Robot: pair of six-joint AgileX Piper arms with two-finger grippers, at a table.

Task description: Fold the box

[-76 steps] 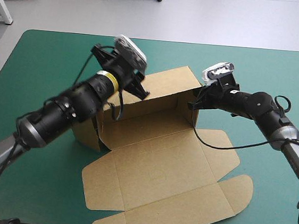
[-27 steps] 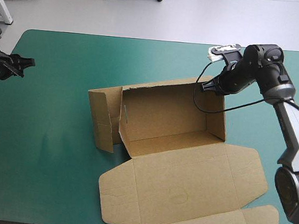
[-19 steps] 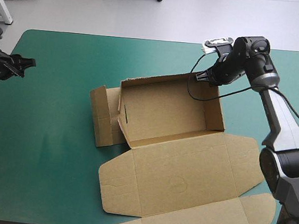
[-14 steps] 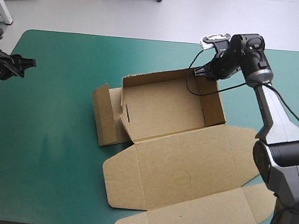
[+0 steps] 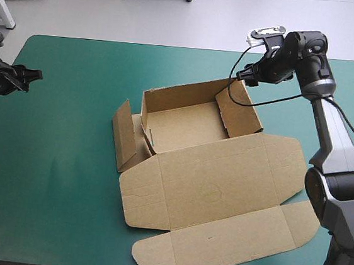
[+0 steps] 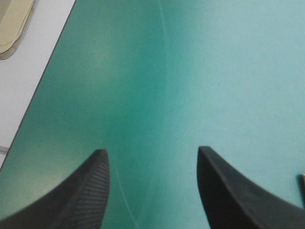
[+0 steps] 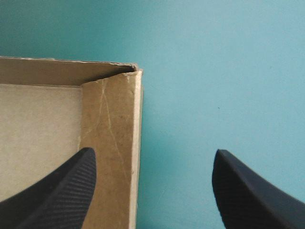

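The lid is joined to the box along a crease. The lid will swing around flat when I turn the box by the box's end.
The brown box lies mid-table as an open tray. Its back wall stands, its right end wall leans inward, and a left flap sticks out. The lid lies flat toward the near edge. My right gripper hangs open just above the box's far right corner. In the right wrist view that corner shows ahead of the right gripper, one finger over the wall, the other over the teal-green cover. My left gripper is open at the table's left edge, over bare cover.
The teal-green cover is bare left of the box. More pale board lies beyond the table's left edge, seen in the left wrist view. The flat lid reaches close to the middle of the table's near edge.
My right gripper has opened and let go of the box's far right corner, lifting slightly away. The right end wall has tipped inward and the box has shifted. The left arm has moved from over the box to the table's left edge.
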